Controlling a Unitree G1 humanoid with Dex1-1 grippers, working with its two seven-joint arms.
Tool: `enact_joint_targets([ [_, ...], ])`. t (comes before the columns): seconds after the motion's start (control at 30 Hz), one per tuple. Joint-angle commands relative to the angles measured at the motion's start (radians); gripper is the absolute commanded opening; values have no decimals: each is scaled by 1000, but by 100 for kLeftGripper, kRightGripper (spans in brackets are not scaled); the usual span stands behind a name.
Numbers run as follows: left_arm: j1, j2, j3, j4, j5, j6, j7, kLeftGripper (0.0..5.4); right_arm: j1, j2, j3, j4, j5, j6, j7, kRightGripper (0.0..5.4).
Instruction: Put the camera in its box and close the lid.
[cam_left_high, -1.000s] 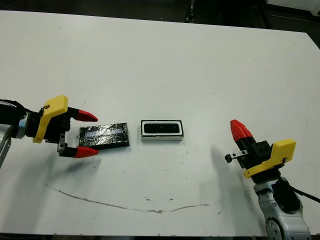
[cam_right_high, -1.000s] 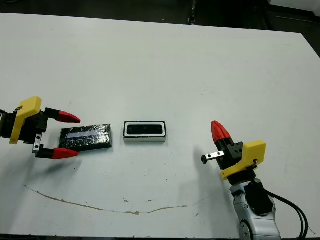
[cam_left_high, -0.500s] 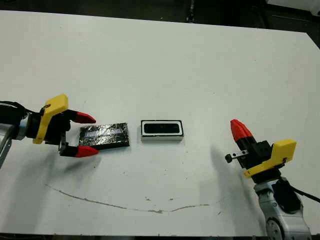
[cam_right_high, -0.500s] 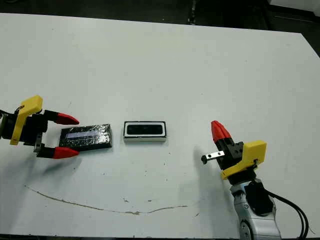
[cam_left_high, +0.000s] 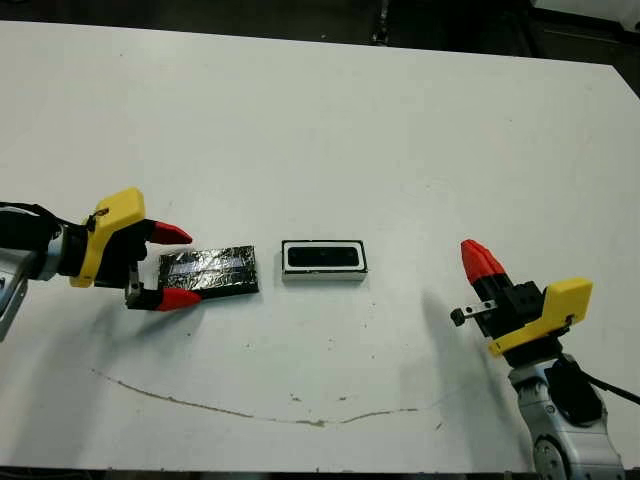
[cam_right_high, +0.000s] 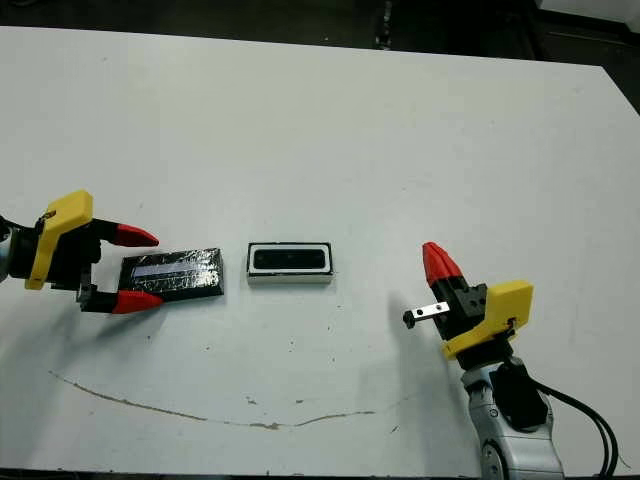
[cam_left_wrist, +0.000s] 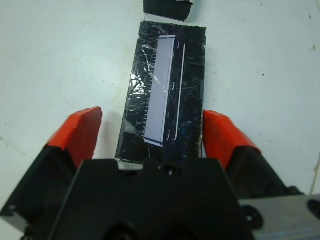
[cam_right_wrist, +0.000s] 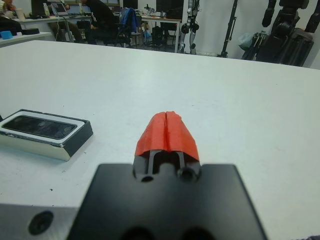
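My gripper will lower the lid (cam_left_high: 208, 268) onto the box, and with its deep black sides (cam_left_high: 230, 292) the lid will slip down over the box's white sides and hide them.
The lid (cam_left_high: 210, 270), a glittery black slab with a pale silver strip, lies flat on the white table (cam_left_high: 330, 130). My left gripper (cam_left_high: 180, 266) is open, and its red fingers (cam_left_wrist: 82, 127) straddle the lid's left end (cam_left_wrist: 165, 95) with a gap on the back side only, the front finger against the lid. Just right of the lid stands the white-walled box (cam_left_high: 323, 262), uncovered. The glossy black camera (cam_right_wrist: 40, 126) lies inside it. My right gripper (cam_left_high: 478, 258) is shut on nothing, held off the table well to the right of the box (cam_right_wrist: 45, 134).
A thin brownish smear (cam_left_high: 260, 410) runs across the table near its front edge. In the right wrist view, people sit at desks (cam_right_wrist: 105, 20) beyond the table, and robot stands (cam_right_wrist: 285, 25) rise there too.
My left gripper has edged a little to the right toward the lid, and its fingers stand slightly closer together. The lid, the box and my right arm have not moved.
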Motion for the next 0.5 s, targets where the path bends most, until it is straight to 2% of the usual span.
enact_joint_targets([
  [0.03,7,20,-13,1,17,-11,-8,426,15,-15,-11,1,2,5,-2,0],
  [0.27,5,17,-16,21,28,-46,-16,321,15,-19,-11,2,2,4,1,0],
  [0.5,6,13,-12,32,30,-71,-17,317,14,-14,-9,5,-1,0,-5,0],
])
